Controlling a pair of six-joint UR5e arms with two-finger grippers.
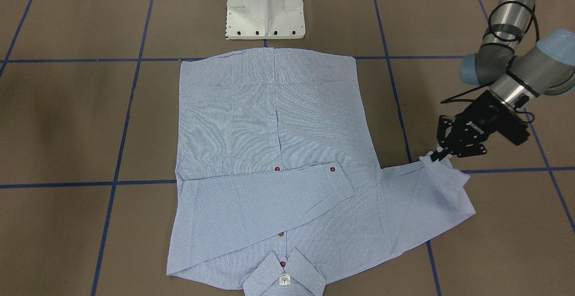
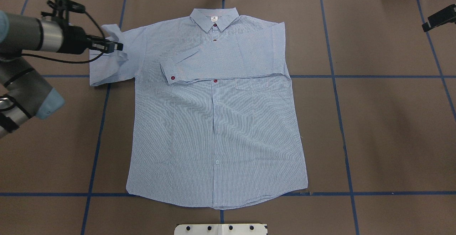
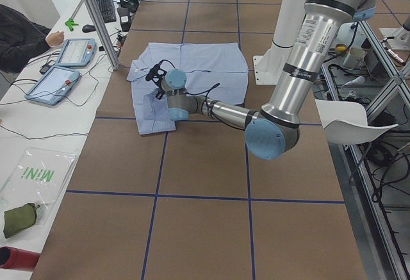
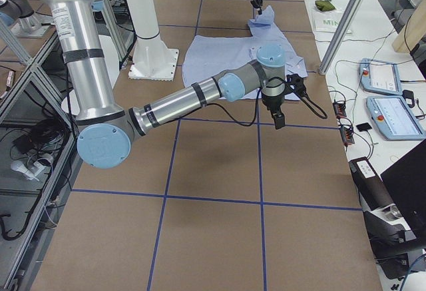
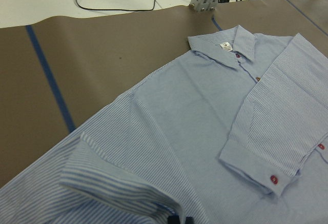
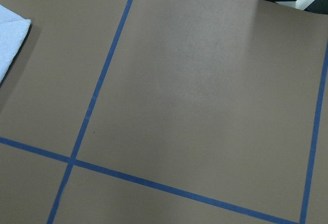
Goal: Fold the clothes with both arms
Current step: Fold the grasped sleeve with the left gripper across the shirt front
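Observation:
I should continue carrying the cuff until it crosses the buttons [image 1: 277, 169], because my left gripper holds the sleeve by its cuff end [image 1: 443, 166] and the shirt's chest lies flat.
The light blue striped shirt [image 2: 213, 121] lies flat and front up on the brown table, its collar [image 2: 213, 18] at the far edge. One sleeve [image 2: 228, 56] is folded across the chest, cuff button showing. My left gripper [image 2: 119, 46] is shut on the other sleeve's cuff end [image 1: 449, 177] and holds it raised above that sleeve, beside the shirt's shoulder. The left wrist view shows the bunched cuff [image 5: 118, 188] just above the fingertips [image 5: 174, 219]. My right gripper [image 2: 426, 27] hovers far off to the shirt's other side over bare table; it is fully open.
The white pedestal base [image 1: 265, 6] stands at the shirt's hem side. Blue tape lines [image 2: 338, 103] grid the table. An aluminium post [image 3: 96, 17] and an operators' bench with tablets [image 3: 64, 68] lie beyond the collar side. A shirt corner [image 6: 10, 39] shows in the right wrist view.

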